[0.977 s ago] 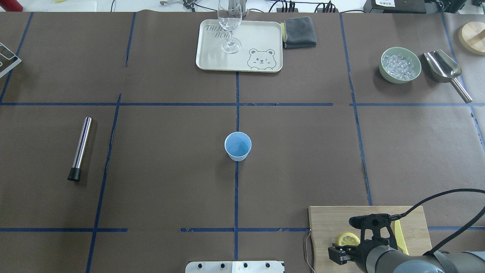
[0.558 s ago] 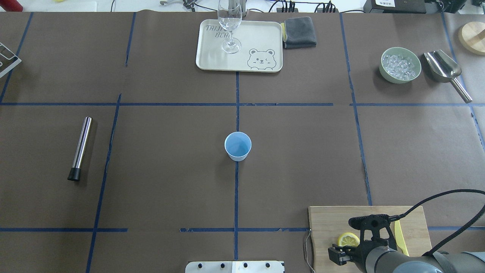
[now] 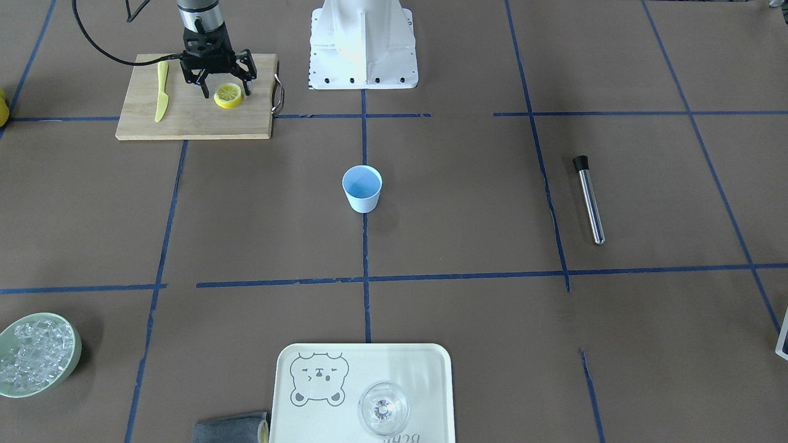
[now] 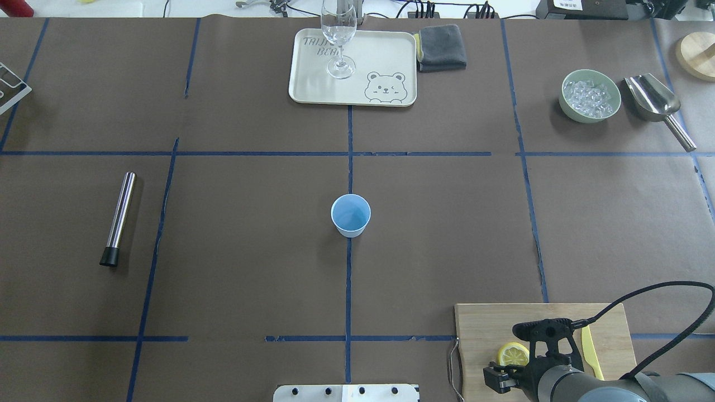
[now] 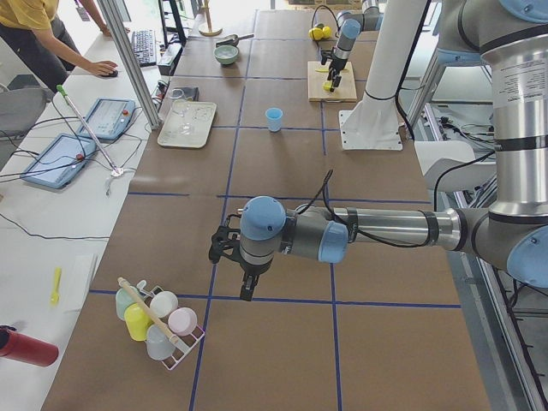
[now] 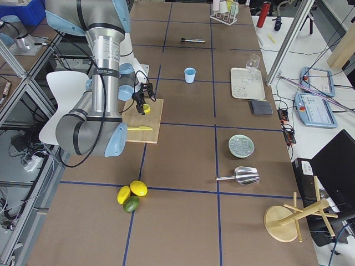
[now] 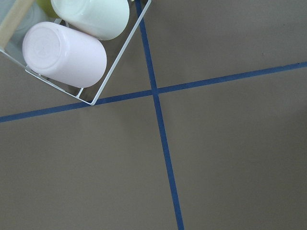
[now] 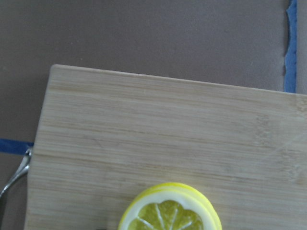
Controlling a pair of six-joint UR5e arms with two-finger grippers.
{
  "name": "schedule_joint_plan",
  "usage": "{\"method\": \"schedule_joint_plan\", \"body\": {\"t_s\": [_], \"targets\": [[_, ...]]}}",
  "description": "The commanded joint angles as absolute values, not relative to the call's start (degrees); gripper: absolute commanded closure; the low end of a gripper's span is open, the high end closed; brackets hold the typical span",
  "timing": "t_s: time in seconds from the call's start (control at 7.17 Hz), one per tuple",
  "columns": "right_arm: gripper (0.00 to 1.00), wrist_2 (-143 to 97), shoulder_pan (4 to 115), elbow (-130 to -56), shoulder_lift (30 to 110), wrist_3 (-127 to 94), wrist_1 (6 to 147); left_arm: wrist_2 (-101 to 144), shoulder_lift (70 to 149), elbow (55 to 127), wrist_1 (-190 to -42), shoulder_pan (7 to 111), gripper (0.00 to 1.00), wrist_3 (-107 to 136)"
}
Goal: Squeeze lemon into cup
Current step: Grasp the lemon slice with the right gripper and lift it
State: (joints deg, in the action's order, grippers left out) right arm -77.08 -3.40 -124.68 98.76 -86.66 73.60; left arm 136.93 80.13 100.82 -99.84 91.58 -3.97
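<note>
The doubled yellow rim (image 8: 204,198) points to stacked slices. I expect the lemon (image 3: 228,95) to come apart and leave another slice on the cutting board when I lift.
The lemon (image 3: 228,95) is a stack of slices lying on the wooden cutting board (image 3: 191,123); it also shows as the lemon (image 4: 513,354) from overhead and the lemon (image 8: 170,211) at the bottom of the right wrist view. My right gripper (image 3: 226,92) points down over it, open, one finger on each side of the lemon. The pale blue cup (image 4: 351,215) stands upright at the table's centre, far from both grippers. My left gripper (image 5: 245,276) is held high over the table at the left end. It shows only in the exterior left view, its fingers open.
A yellow knife (image 3: 161,91) lies on the board beside the right gripper. A wire rack of cups (image 5: 158,321) sits near the left gripper. Farther off are a tray (image 4: 385,50) with a glass (image 4: 339,39), a bowl of ice (image 4: 590,96), a scoop (image 4: 656,103) and a steel rod (image 4: 118,218).
My right gripper has shifted slightly toward the robot's side and settled a little closer around the lemon. Nothing else moved.
</note>
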Motion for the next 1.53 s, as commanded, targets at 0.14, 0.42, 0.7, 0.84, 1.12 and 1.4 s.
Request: {"method": "schedule_joint_plan", "body": {"t_s": [0.14,0.42,0.7,0.84,1.12,1.4], "targets": [[0.87,-77.4,-2.8,-125.2,98.5,-86.7,73.4,136.9,80.1,100.8,-99.8,91.6,0.0,-4.0],[1.0,-77.1,-2.6,-125.7,98.5,-86.7,73.4,136.9,80.1,100.8,-99.8,91.6,0.0,-4.0],[1.0,-77.2,-1.8,-128.3,98.6,-86.8,73.6,136.9,80.1,100.9,-99.8,91.6,0.0,-4.0],[1.0,-77.3,-1.1,-130.3,98.6,-86.8,74.0,136.9,80.1,100.9,-99.8,91.6,0.0,-4.0],[1.0,-78.0,0.6,-134.5,97.0,-86.7,79.4,136.9,80.1,100.8,-99.8,91.5,0.0,-4.0],[1.0,-83.6,5.6,-134.7,81.2,-86.7,96.5,136.9,80.0,100.7,-99.8,91.6,0.0,-4.0]]}}
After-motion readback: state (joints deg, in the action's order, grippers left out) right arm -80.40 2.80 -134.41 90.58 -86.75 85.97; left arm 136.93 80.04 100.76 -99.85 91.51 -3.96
